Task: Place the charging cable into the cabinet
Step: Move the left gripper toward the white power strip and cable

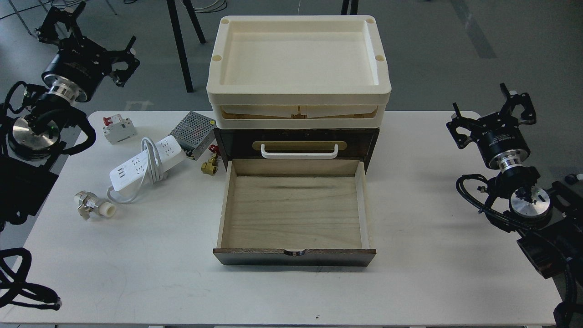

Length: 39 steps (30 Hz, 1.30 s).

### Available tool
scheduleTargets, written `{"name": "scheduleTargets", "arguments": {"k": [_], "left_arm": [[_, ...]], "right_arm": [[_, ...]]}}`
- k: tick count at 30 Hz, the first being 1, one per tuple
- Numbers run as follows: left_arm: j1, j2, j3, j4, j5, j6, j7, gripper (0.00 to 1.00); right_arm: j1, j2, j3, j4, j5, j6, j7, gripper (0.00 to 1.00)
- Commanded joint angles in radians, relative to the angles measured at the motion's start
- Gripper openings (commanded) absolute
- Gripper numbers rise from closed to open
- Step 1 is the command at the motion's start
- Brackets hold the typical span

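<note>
The thick cord is looped [153,160] around the white power strip [129,174]. The cord will stay wound around it and come along when I lift the power strip.
The charging cable [146,163], a flat white power strip with its thick cord looped around it, lies on the white table left of the cabinet [371,141]. The cabinet is dark brown with a cream tray top [298,93] and a white bar handle on the shut upper drawer. Its lower drawer [294,214] is pulled out toward me and its light wood inside is empty. My left gripper [96,40] hangs open above the table's far left corner, well behind the cable. At the right edge, my right gripper [491,111] is open and holds nothing.
A white breaker with a red switch [118,128] and a silver perforated box [194,131] lie behind the cable. A brass fitting [209,166] sits by the cabinet's left foot. A white and metal fitting [94,207] lies nearer the front left. Dark stand legs [180,41] rise behind the table.
</note>
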Motion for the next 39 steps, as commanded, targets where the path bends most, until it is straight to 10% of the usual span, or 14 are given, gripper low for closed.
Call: {"name": "scheduleTargets", "arguments": {"k": [1,11,26,39], "left_arm": [[-0.001,0.0,0.01,0.0,0.001,0.0,-0.003,1.0],[-0.001,0.046,0.016,-0.022,0.009,0.0,0.002,1.0],[-0.004,0.529,0.005,-0.42,0.769,0.0,-0.007,0.95],[-0.039,0.454,0.079,-0.454,1.58,0.0,-0.003,0.82]], "right_arm": [[0.0,0.0,-0.005,0.002,-0.001,0.0,0.0,1.0],[0.0,0.005,-0.003,0.0,-0.001,0.0,0.002,1.0],[0.0,0.006,-0.005,0.002,-0.001,0.0,0.003,1.0],[-0.001,0.008,-0.009,0.02,-0.041,0.0,0.003,1.0]]}}
